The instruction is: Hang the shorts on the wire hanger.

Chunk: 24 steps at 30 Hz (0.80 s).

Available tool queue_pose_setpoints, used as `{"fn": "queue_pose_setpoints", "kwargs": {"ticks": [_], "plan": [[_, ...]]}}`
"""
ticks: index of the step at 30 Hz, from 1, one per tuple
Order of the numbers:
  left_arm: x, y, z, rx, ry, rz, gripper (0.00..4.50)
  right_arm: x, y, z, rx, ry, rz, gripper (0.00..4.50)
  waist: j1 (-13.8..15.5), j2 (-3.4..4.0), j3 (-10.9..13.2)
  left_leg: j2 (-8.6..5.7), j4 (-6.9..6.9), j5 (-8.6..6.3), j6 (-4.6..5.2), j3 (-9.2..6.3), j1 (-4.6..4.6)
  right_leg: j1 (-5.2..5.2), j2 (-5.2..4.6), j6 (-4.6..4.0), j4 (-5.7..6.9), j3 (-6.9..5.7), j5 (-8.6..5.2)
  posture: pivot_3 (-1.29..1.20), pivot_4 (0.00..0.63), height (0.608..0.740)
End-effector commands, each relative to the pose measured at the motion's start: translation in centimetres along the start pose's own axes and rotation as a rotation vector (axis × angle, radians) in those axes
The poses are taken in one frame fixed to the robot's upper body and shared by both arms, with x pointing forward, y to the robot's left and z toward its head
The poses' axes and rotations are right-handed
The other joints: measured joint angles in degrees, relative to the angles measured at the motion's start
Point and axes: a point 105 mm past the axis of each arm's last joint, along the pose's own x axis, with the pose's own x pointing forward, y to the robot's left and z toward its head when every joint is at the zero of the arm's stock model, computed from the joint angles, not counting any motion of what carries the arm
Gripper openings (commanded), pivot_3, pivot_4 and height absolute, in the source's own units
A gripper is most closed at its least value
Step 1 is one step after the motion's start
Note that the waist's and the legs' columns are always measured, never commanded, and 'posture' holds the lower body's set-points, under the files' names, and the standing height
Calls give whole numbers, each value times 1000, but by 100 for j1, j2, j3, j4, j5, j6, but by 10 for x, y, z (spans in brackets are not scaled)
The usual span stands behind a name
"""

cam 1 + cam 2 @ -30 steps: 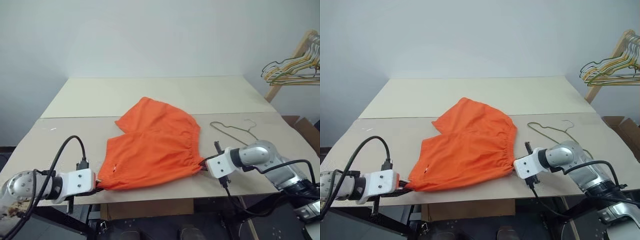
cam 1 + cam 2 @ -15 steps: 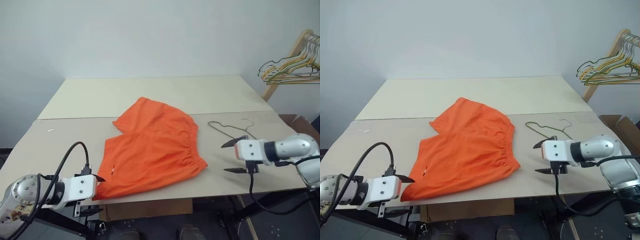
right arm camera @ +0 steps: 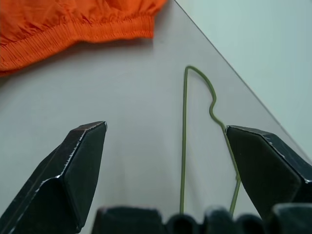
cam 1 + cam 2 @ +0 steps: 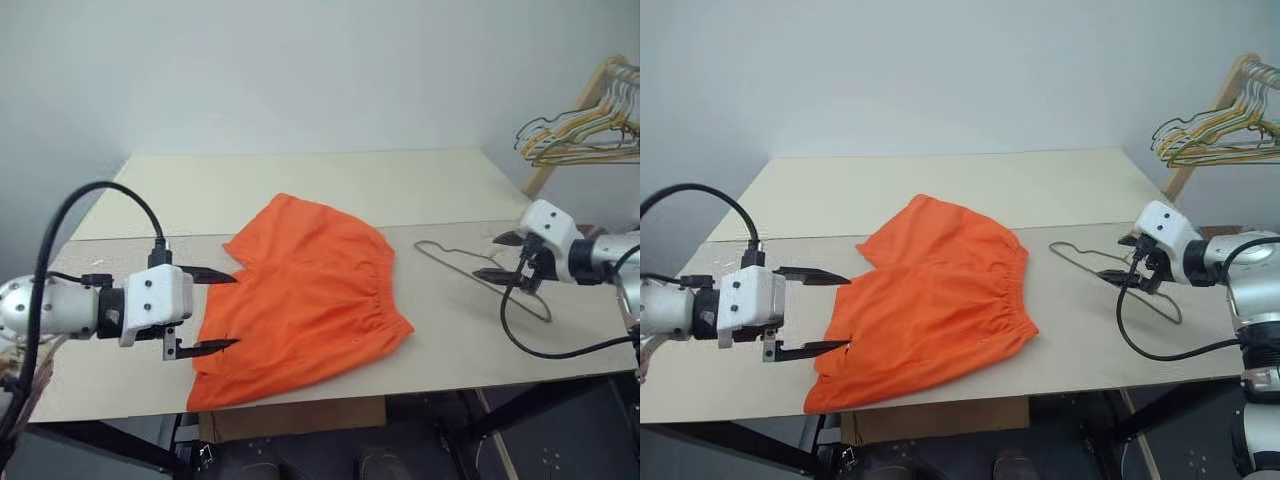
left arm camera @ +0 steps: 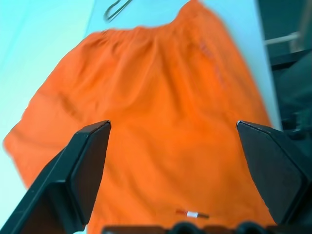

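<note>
The wire hanger lies flat past the waistband, far from my left gripper. So next my right gripper raises the hanger's wire (image 3: 183, 146) to my left gripper first.
The orange shorts (image 4: 300, 300) lie flat on the table, their gathered waistband facing right, one hem at the front edge. My left gripper (image 4: 232, 310) hovers open just above their left side, nothing between its fingers; the fabric spreads under it in the left wrist view (image 5: 156, 112). The thin green wire hanger (image 4: 445, 257) lies flat to the right of the shorts. My right gripper (image 4: 488, 256) stands open over the hanger, pointing left, with the wire (image 3: 184, 146) running between its fingers below and the waistband (image 3: 73, 29) beyond.
A bunch of pale wire hangers (image 4: 585, 135) hangs on a wooden rack at the far right, off the table. The table (image 4: 330, 190) is two pale boards with a seam across; its front edge runs just below the shorts.
Both grippers let go of the shorts' near corners and opened. The left one rose above the shorts' left side. The right one swung right and up, over the hanger.
</note>
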Motion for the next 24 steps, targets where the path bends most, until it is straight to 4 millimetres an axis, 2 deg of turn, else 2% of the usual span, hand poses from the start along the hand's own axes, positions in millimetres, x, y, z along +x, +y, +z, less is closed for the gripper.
{"fn": "queue_pose_setpoints", "kwargs": {"ticks": [1,4,5,12,19,24], "plan": [[4,6,8,18,-16,-26,4472,-8,-14,13,51,-8,-51,4500,-30,1,0,0,0,0,0,-1,2,2,2,0,1,0,0,-107,0,740],[11,18,9,9,-13,-1,4472,-8,-17,12,82,20,-57,4500,-90,7,1,5,0,-1,1,-5,3,2,10,0,1,1,0,-97,7,740],[13,22,10,12,-15,2,4472,-7,-17,11,97,24,-52,4500,-106,10,3,4,0,-1,1,-8,-3,0,12,0,-1,-1,0,-89,36,740],[25,36,28,1,-60,5,4472,-1,-22,8,133,79,-55,4500,-160,26,258,3,2,-1,2,-7,-12,3,13,6,-19,4,4,-80,117,740],[29,24,28,-27,-43,-6,4472,17,-29,4,227,132,-84,4500,-176,56,534,4,5,-6,10,-7,-18,-10,13,5,-13,20,6,-44,152,740],[30,15,22,-46,-15,30,4472,38,-40,5,343,159,-150,4500,-157,49,596,2,12,-5,9,-11,-17,-15,10,5,6,19,8,-12,143,740]]}}
